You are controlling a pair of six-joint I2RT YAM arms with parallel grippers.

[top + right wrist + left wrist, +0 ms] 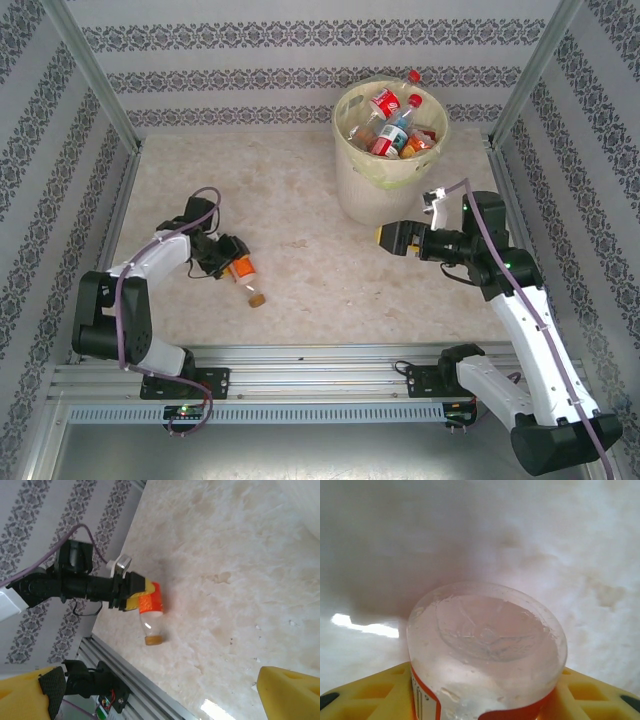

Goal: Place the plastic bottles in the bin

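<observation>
My left gripper is holding the bottle [243, 268] by its label, far from the bin, so next my right gripper grasps the bottle by its capped neck [254, 294] midway.
A clear plastic bottle [244, 271] with an orange label and a tan cap lies low over the table at the left, cap pointing toward the near edge. My left gripper [231, 261] is shut on its labelled body. In the left wrist view the bottle's clear base [487, 640] sits between the yellow fingers [365, 692]. The right wrist view shows the same bottle [150, 611] held by the left gripper [136, 596]. The bin [365, 195] stands at the back right with several bottles [385, 105] inside. My right gripper [386, 238] hovers open beside the bin, its yellow fingertips [292, 692] wide apart and holding nothing.
Patterned walls and metal posts close the table on three sides. An aluminium rail [320, 360] runs along the near edge by the arm bases. Bare marble tabletop [300, 220] lies between the left gripper and the bin.
</observation>
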